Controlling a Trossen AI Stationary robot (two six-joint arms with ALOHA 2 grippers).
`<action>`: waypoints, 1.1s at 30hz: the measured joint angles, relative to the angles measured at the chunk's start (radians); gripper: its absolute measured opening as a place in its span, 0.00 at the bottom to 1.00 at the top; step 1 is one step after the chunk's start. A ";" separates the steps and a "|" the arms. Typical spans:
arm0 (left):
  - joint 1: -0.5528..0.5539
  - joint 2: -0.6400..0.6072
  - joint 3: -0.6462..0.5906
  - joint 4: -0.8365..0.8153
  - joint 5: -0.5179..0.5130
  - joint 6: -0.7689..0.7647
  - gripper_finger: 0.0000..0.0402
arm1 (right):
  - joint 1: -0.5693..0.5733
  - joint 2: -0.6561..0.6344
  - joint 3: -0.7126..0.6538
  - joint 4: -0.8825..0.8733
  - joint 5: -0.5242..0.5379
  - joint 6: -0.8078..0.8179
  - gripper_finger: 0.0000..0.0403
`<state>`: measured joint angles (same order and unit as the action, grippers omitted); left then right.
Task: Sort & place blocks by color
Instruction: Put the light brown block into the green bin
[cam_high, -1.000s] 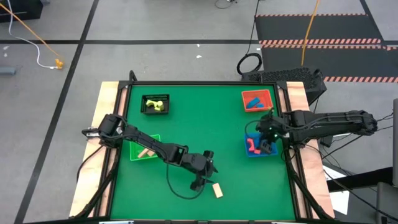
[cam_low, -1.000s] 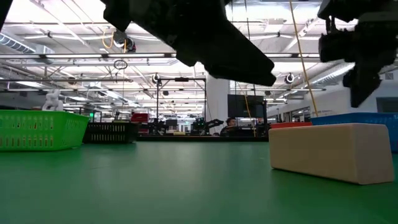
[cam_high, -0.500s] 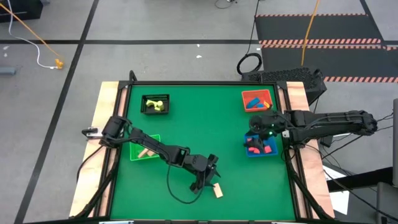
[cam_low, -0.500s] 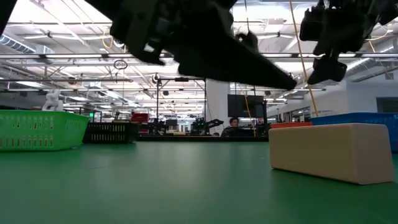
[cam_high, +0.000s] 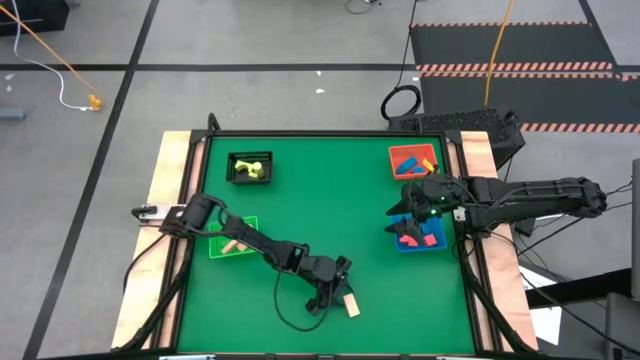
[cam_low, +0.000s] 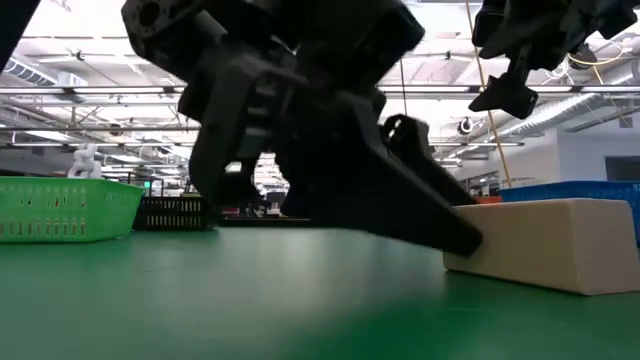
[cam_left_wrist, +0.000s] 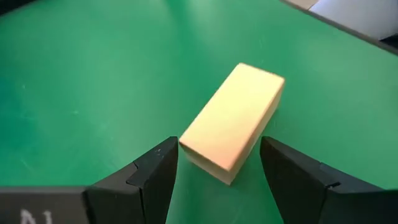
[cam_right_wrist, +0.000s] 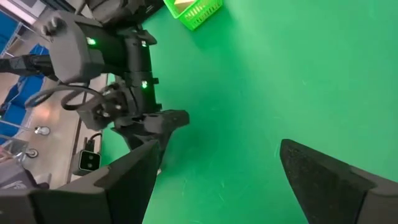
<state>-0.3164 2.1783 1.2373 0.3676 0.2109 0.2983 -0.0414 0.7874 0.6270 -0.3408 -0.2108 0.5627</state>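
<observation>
The tan wooden block's near end (cam_left_wrist: 208, 160) is at an angle to my left gripper's fingers. I should move back, turn and close squarely on the block's long sides (cam_left_wrist: 257, 135).
A tan wooden block (cam_left_wrist: 233, 121) lies flat on the green table near its front edge (cam_high: 351, 307). My left gripper (cam_left_wrist: 217, 165) is open and low over the table. Its two fingers stand on either side of the block's near end, and one touches the block and has nudged it. In the low view the left gripper (cam_low: 400, 200) stands dark in front of the block (cam_low: 545, 245). My right gripper (cam_high: 400, 213) hangs open and empty above the blue bin (cam_high: 436, 243), which holds red blocks (cam_high: 408, 238).
A black bin (cam_high: 250, 167) with yellow-green blocks stands at the back left. A green bin (cam_high: 215, 245) with a tan block sits at the left, partly under my left arm. A red bin (cam_high: 414, 160) stands at the back right. Bare green table lies in the middle.
My left gripper has come down toward the table's near edge and rolled a little, so its fingers now stand around the tan block's end. My right gripper has risen out of the blue bin and tipped up from pointing down toward level.
</observation>
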 joint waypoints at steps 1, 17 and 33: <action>0.001 0.006 0.000 0.002 0.000 -0.004 0.57 | 0.000 0.000 0.000 -0.001 0.000 0.001 0.81; -0.007 0.028 0.000 0.036 -0.002 -0.013 0.27 | 0.000 0.000 0.000 0.000 0.000 0.000 0.81; -0.014 -0.021 0.000 0.045 -0.093 -0.245 0.45 | 0.000 0.000 0.000 0.000 0.000 -0.001 0.81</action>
<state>-0.3299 2.1572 1.2373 0.4131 0.1181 0.0531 -0.0414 0.7872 0.6270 -0.3404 -0.2111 0.5617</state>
